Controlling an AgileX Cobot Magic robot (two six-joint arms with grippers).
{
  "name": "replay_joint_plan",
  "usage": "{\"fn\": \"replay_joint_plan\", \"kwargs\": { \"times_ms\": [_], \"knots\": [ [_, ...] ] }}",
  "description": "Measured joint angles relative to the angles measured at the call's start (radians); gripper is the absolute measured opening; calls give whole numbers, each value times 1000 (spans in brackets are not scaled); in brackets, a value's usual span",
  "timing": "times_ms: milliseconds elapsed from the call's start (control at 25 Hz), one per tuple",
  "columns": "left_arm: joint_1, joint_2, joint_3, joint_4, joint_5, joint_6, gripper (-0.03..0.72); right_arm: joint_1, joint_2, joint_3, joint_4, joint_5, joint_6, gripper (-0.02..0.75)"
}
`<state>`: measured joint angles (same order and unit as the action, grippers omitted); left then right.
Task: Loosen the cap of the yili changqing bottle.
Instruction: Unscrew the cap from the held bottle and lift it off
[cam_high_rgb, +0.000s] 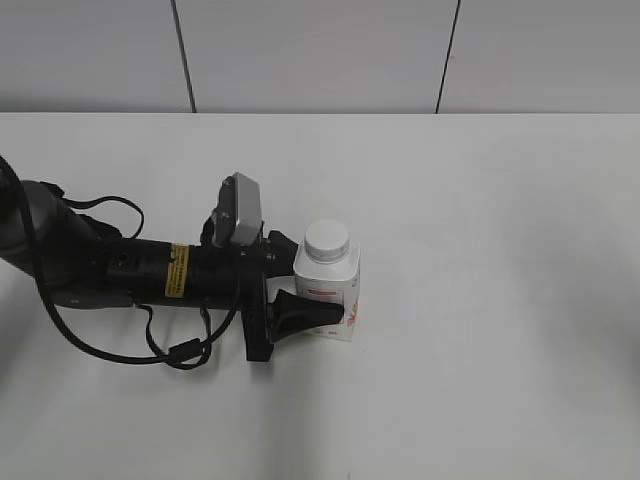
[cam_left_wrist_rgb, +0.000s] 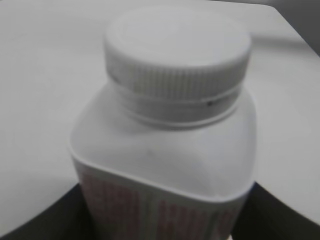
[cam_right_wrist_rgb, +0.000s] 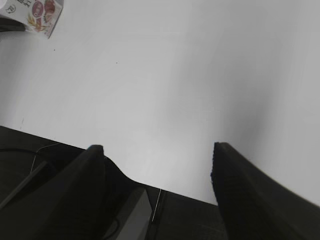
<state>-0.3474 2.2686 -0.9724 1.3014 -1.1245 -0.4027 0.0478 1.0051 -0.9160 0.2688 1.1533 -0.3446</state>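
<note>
My left gripper should keep still, since it is holding the bottle's body (cam_high_rgb: 332, 282) tightly below the cap, while my right gripper comes down from above to turn the ribbed cap (cam_high_rgb: 326, 240).
The yili changqing bottle (cam_high_rgb: 330, 290) stands upright on the white table, white and squarish with red label print. Its ribbed white cap (cam_high_rgb: 326, 238) sits on the neck. My left gripper (cam_high_rgb: 303, 282) is shut on the bottle's body, one black finger in front and one behind. In the left wrist view the bottle (cam_left_wrist_rgb: 165, 165) fills the frame between the dark jaws (cam_left_wrist_rgb: 160, 222), with the cap (cam_left_wrist_rgb: 177, 50) above. My right gripper (cam_right_wrist_rgb: 157, 147) is open and empty, far from the bottle (cam_right_wrist_rgb: 35, 15), which shows only as a corner at the top left. It is out of the exterior view.
The left arm (cam_high_rgb: 110, 265) with its cables lies low across the table's left side. The white table (cam_high_rgb: 500, 250) runs to a grey panelled wall at the back. In the right wrist view the table's near edge (cam_right_wrist_rgb: 170, 192) lies under the right gripper.
</note>
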Motion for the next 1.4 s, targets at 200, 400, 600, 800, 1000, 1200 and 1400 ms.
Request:
{"fn": "replay_joint_plan", "kwargs": {
  "times_ms": [200,400,600,800,1000,1200,1400],
  "knots": [
    [0,0,0,4,-2,0,436,93,87,-43,8,0,-6,531],
    [0,0,0,4,-2,0,436,262,170,-103,-9,-8,16,496],
    [0,0,0,5,-3,0,435,396,292,-195,-54,-11,63,480],
    [0,0,0,6,-3,0,435,463,415,-307,-63,2,113,480],
    [0,0,0,7,-3,0,435,509,540,-426,-67,48,143,480],
    [0,0,0,7,-4,0,435,564,652,-545,-81,54,146,480],
    [0,0,0,10,-4,0,435,611,781,-661,-97,59,195,480]
  ]
}}
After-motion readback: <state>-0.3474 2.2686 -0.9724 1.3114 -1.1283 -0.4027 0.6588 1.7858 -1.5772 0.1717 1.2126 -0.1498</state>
